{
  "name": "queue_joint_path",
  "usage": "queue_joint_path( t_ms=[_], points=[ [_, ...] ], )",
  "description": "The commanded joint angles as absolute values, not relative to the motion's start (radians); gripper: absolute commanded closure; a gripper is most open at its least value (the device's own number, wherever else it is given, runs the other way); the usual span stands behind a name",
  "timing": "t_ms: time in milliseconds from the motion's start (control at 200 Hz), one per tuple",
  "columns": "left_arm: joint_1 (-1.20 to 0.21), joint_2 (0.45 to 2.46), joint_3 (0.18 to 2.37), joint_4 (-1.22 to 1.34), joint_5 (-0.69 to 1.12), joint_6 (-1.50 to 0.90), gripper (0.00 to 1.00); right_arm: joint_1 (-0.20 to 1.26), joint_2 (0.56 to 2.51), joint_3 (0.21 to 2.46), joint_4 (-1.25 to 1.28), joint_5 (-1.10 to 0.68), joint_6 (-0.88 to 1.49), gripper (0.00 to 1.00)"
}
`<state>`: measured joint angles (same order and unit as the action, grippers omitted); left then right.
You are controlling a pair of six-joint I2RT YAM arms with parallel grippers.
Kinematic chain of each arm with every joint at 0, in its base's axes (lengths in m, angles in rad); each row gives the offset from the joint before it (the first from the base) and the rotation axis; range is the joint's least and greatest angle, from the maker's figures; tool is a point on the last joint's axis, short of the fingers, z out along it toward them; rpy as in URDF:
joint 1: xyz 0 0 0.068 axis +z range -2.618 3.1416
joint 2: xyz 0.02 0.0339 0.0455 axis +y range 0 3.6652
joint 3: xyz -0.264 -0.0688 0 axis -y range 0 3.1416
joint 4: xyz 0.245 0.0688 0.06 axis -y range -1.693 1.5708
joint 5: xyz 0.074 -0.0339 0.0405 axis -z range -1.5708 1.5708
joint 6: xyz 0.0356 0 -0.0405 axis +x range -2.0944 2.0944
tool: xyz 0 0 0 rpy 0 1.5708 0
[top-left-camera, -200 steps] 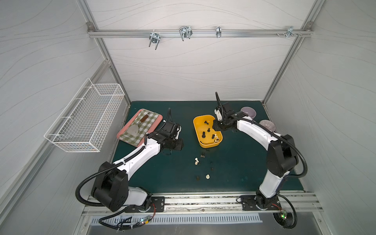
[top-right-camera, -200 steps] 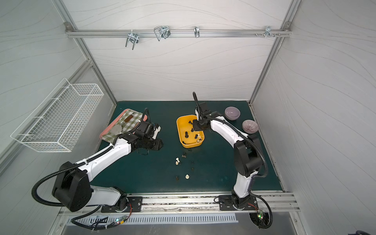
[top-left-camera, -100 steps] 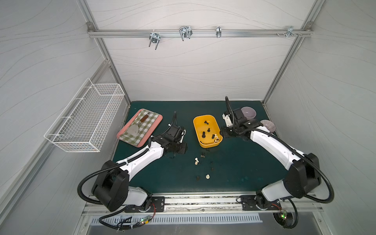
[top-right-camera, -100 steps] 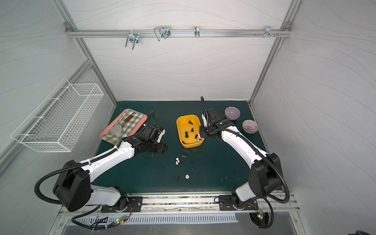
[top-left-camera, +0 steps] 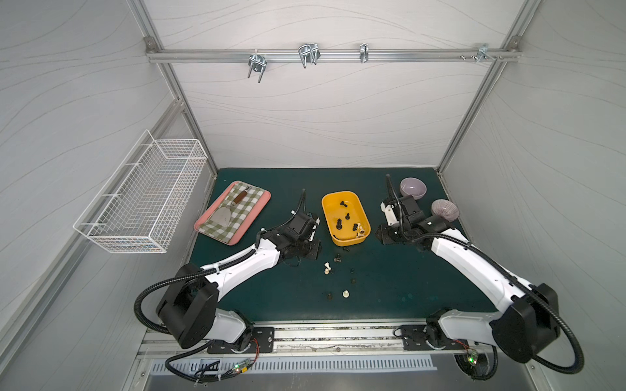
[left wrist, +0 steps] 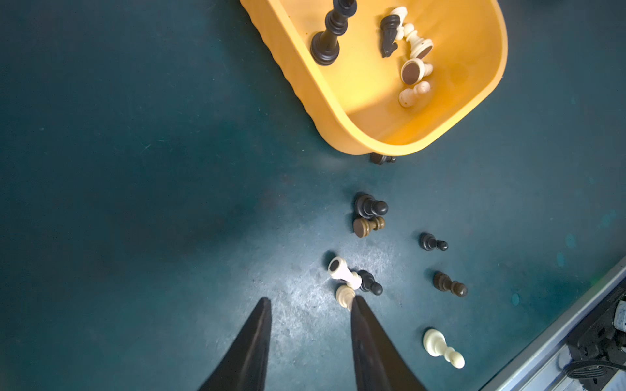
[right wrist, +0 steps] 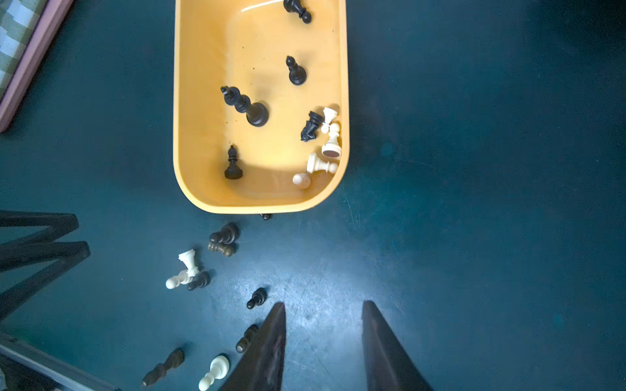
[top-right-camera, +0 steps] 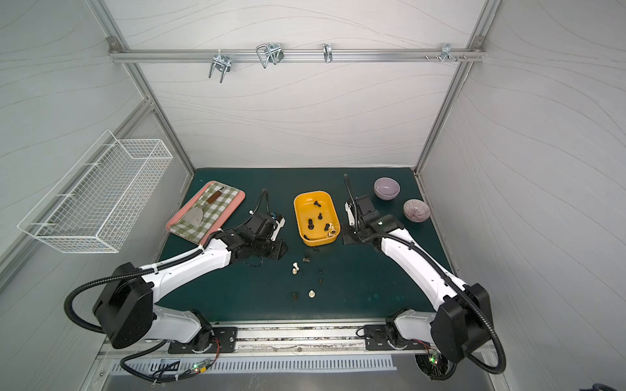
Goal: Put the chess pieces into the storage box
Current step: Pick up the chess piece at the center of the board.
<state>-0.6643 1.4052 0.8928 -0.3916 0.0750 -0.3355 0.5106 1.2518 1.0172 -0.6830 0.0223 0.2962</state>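
I keep moving in, since the cream pawn (left wrist: 345, 294) beside the white rook points its head toward my left gripper's open fingers, until they are on either side of its body (left wrist: 348, 300).
The storage box (top-left-camera: 349, 241) (top-right-camera: 320, 241) is a shallow yellow tub mid-table holding several dark and cream chess pieces (right wrist: 252, 108). More chess pieces lie loose on the green mat in front of it (top-left-camera: 327, 267) (top-right-camera: 311, 294), and one dark piece (left wrist: 381, 158) lies against its front wall. My left gripper (left wrist: 310, 299) (top-left-camera: 313, 248) is open and empty, left of the box. Its fingertips are above and to the left of the cream pieces (left wrist: 345, 294). My right gripper (right wrist: 324, 304) (top-left-camera: 382, 233) is open and empty, right of the box, over bare mat. Loose dark pieces (right wrist: 255, 298) lie well to the front left of its fingers.
A pink tray (top-left-camera: 254, 220) with checked cloth and a spatula sits at the back left. Two purple bowls (top-left-camera: 412, 188) (top-left-camera: 444, 210) stand at the back right, behind the right arm. A white wire basket (top-left-camera: 142, 196) hangs on the left wall. A metal rail runs along the front edge.
The right gripper has moved off the box to its right and toward the front. The left gripper has moved right, closer to the loose pieces.
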Motion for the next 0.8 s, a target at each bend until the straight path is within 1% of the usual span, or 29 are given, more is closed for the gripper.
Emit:
queue_joint_path(
  t_ms=[0, 195, 400, 795],
  points=[
    [-0.688, 1.386, 0.891, -0.376, 0.038, -0.354, 0.6, 0.504, 1.212, 0.99, -0.706, 0.031, 0.307, 0.61],
    [-0.754, 1.326, 0.856, -0.429, -0.023, -0.358, 0.59, 0.493, 1.145, 0.936, -0.699, 0.024, 0.289, 0.59],
    [-0.791, 1.245, 0.788, -0.417, -0.049, -0.4, 0.59, 0.43, 1.093, 0.881, -0.686, -0.028, 0.276, 0.59],
    [-0.842, 1.319, 0.802, -0.438, -0.035, -0.356, 0.58, 0.416, 1.127, 0.9, -0.692, -0.048, 0.258, 0.59]
  ],
)
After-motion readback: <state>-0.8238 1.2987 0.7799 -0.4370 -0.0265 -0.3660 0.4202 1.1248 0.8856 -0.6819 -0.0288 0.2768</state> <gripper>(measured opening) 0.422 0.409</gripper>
